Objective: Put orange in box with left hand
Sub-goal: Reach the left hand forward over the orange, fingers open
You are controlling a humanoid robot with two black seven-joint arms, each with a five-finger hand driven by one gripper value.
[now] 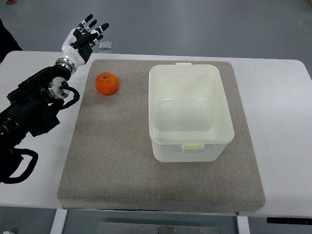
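Note:
The fingers of my left gripper point past the orange toward the far table edge (120, 55). Next, I turn the hand and bring thumb and fingers down around the orange (107, 84).
An orange (107, 83) lies on the grey mat (117, 161), near its far left corner. To its right stands an empty white plastic box (189, 111), open at the top. My left hand (85, 35) is raised above the table's far left edge, beyond and to the left of the orange, fingers spread and holding nothing. Its black arm comes in from the lower left. The right arm does not show.
The mat lies on a white table (285, 107). A small clear object (106, 47) sits at the table's far edge just right of my hand. A dark shape (6, 36) shows at the far left edge.

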